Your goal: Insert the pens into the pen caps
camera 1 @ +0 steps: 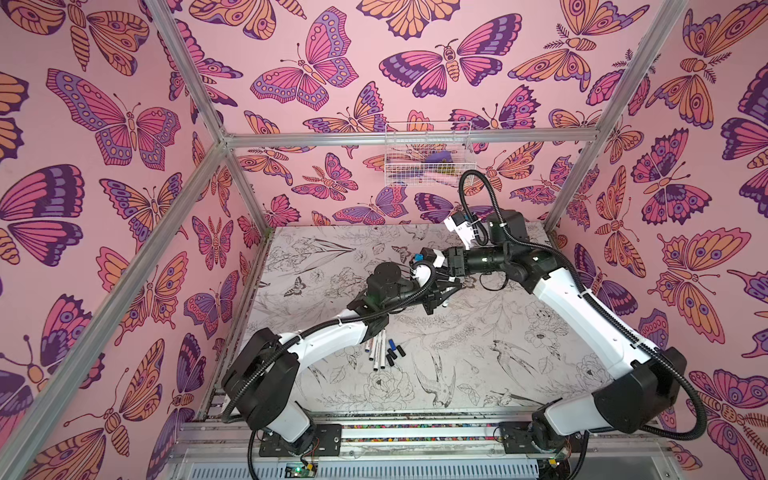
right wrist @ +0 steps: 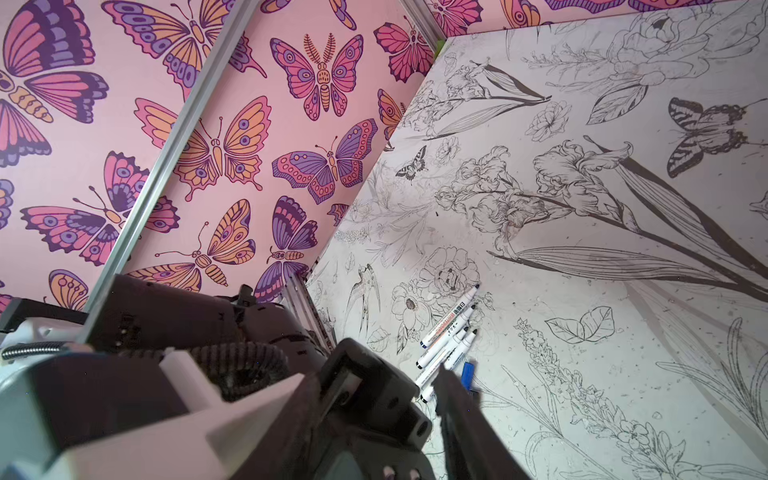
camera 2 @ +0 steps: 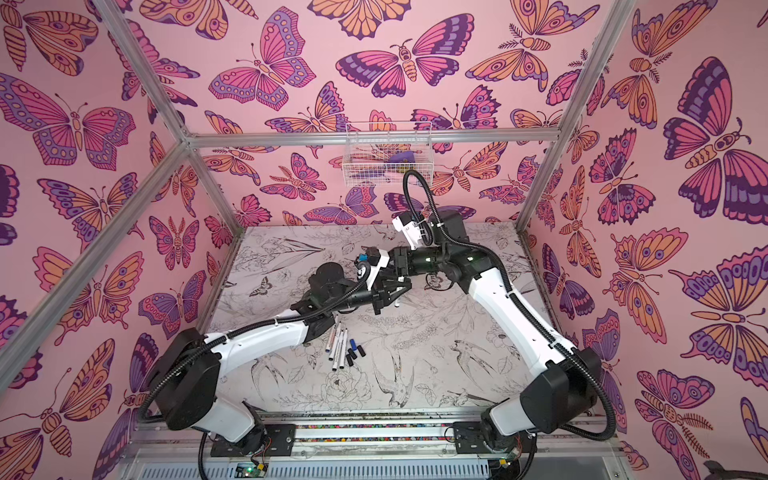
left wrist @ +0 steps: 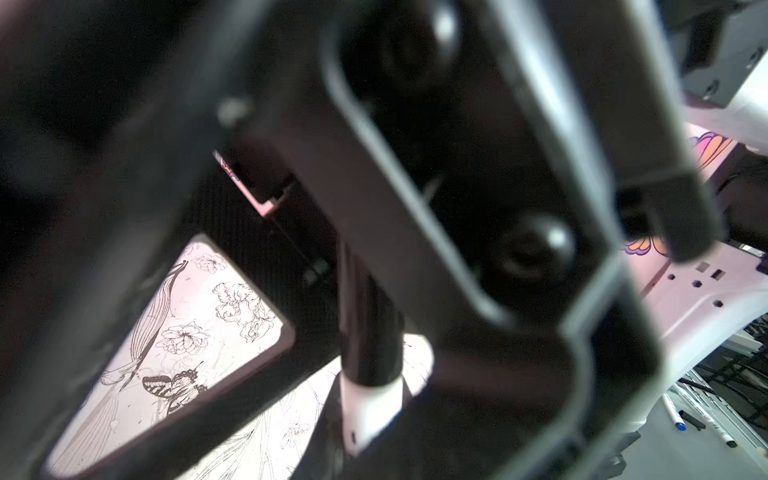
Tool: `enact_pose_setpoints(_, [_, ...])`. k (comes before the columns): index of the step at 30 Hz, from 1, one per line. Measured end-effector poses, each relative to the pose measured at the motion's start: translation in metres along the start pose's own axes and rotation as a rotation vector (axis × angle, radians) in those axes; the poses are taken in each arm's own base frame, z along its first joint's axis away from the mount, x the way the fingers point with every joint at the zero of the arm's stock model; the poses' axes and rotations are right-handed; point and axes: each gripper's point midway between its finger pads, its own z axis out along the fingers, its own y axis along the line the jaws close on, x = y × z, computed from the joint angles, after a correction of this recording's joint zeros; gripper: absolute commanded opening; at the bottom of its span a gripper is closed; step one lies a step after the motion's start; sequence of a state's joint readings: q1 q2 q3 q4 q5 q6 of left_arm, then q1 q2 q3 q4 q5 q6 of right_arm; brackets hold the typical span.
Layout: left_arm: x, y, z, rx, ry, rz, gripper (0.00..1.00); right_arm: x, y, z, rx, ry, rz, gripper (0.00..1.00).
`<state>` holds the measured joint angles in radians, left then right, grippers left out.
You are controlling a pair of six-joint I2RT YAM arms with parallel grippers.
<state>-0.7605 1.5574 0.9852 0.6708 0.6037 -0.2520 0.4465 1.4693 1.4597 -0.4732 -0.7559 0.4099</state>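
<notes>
The black pen cap on the pen has my right gripper's fingers spread apart around it, so my right gripper should move back, close and push on the cap's end.
My left gripper hovers over the middle of the table, shut on a white-barrelled pen. A black pen cap sits over that pen's end. My right gripper reaches in from the right, its jaws apart on either side of the capped end; one of its fingers shows dark in the right wrist view. Several more pens lie side by side near the left arm's elbow. Loose black pen caps and a blue one lie beside them.
The table has a flower and bird print. A white wire basket hangs on the back wall above the right arm. Aluminium frame posts stand at the table's corners, and pink butterfly walls close in three sides.
</notes>
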Motion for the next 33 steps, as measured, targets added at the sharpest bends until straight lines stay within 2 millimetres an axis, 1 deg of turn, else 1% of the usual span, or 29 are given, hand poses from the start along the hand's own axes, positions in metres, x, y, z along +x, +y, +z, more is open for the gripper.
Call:
enact_pose_setpoints(4, [0.002, -0.001, -0.001, 0.009, -0.008, 0.006, 0.00, -0.003, 0.000, -0.004, 0.018, -0.018, -0.001, 0.48])
enact_pose_setpoints(9, [0.012, -0.008, -0.001, 0.036, -0.001, -0.002, 0.00, -0.013, -0.003, -0.017, 0.052, -0.078, -0.023, 0.47])
enact_pose_setpoints(14, [0.015, -0.009, -0.001, 0.042, 0.001, -0.013, 0.00, -0.014, -0.005, -0.026, 0.074, -0.108, -0.030, 0.43])
enact_pose_setpoints(17, [0.012, -0.008, -0.001, 0.041, -0.009, -0.014, 0.00, -0.011, -0.005, -0.026, 0.072, -0.106, -0.030, 0.39])
enact_pose_setpoints(19, [0.012, -0.006, -0.002, 0.038, -0.012, -0.020, 0.00, -0.009, -0.005, -0.026, 0.070, -0.103, -0.030, 0.35])
enact_pose_setpoints(21, [0.013, -0.003, -0.002, 0.032, -0.012, -0.031, 0.00, -0.007, -0.005, -0.027, 0.068, -0.099, -0.031, 0.25])
enact_pose_setpoints(24, [0.017, 0.000, -0.002, 0.026, -0.005, -0.040, 0.00, -0.004, -0.004, -0.028, 0.067, -0.093, -0.040, 0.17])
enact_pose_setpoints(33, [0.022, 0.004, -0.001, 0.007, 0.007, -0.070, 0.00, 0.000, -0.011, -0.025, 0.075, -0.100, -0.048, 0.10])
